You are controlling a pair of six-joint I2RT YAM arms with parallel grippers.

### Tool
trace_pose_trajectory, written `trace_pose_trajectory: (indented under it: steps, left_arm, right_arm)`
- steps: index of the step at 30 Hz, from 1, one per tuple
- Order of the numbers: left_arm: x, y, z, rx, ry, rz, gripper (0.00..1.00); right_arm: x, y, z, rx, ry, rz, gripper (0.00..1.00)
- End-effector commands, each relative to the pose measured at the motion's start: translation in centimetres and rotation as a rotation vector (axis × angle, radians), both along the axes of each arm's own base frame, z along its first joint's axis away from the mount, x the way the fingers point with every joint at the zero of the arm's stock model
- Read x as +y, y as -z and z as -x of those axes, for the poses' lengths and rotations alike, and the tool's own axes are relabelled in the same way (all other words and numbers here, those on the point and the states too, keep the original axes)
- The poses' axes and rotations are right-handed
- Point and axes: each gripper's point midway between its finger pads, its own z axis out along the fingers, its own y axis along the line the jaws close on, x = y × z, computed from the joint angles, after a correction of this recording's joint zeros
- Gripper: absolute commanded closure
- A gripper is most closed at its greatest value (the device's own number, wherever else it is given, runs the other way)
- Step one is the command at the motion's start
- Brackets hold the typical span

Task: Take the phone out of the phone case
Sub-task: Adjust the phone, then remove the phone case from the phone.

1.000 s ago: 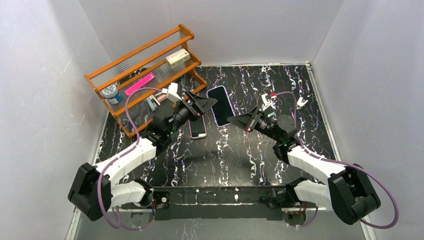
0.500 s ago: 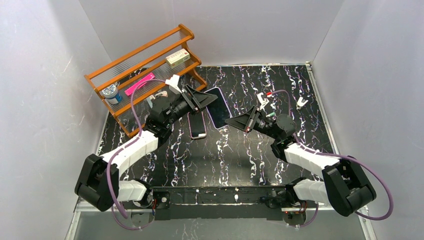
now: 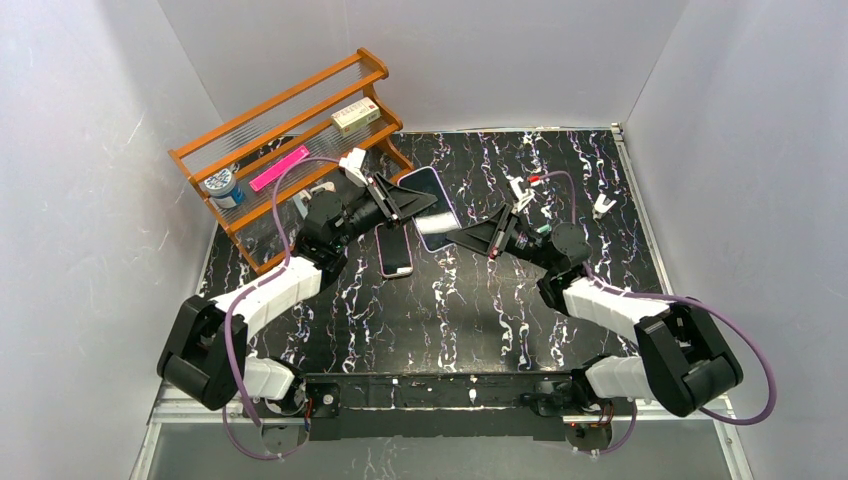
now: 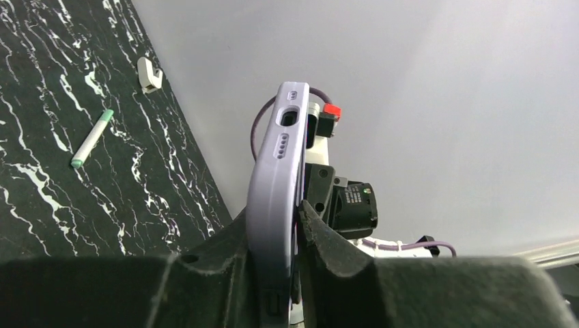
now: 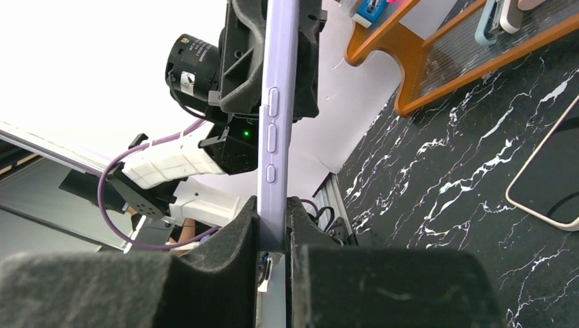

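Note:
The phone and phone case together (image 5: 273, 222) are clamped across their thickness by my right gripper, so it should open and work at the phone case's corner (image 3: 456, 229) first.
A phone in a lilac phone case (image 3: 432, 200) is held off the black marble table between both arms, dark screen facing up. My left gripper (image 3: 415, 204) is shut on its left long edge, and my right gripper (image 3: 465, 238) is shut on its right long edge, close to its near end. The left wrist view has the lilac case (image 4: 273, 184) edge-on between the fingers of the left gripper (image 4: 274, 229), charging port and speaker holes at its top. From the right wrist the case (image 5: 274, 116) also shows edge-on with its side buttons, pinched in the right gripper (image 5: 273, 213).
A second phone (image 3: 394, 252) with a pinkish rim lies flat on the table under the left gripper. An orange wooden rack (image 3: 300, 110) stands at back left with a tub (image 3: 222, 187), a pink strip and a box. White clips (image 3: 603, 206) and a green-tipped marker (image 4: 91, 139) lie at right.
The left gripper, open a second ago, has closed on the case's edge. The right arm has carried the cased phone a little left and toward the left gripper.

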Motion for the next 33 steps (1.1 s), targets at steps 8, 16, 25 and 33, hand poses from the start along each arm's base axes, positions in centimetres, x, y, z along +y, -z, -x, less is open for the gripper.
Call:
trace_pose_trajectory:
  steps: [8,16,25,33]
  left_arm:
    - [0.9,-4.1,-0.4,-0.036,-0.060,0.119,1.00]
    - [2.8,-4.2,-1.9,0.035,-0.206,0.190,1.00]
    - [3.3,-4.7,-2.3,0.071,-0.270,0.244,1.00]
    - [2.6,-4.9,-2.0,0.074,-0.273,0.253,1.00]
  right_arm:
    - [0.1,-3.6,0.1,-0.156,-0.010,-0.056,0.83]
    - [0.6,-3.8,0.4,-0.185,0.001,-0.057,0.43]
    - [1.5,-4.1,0.7,-0.240,0.000,-0.058,0.40]
    - [2.3,-4.8,0.4,-0.267,0.009,-0.083,0.43]
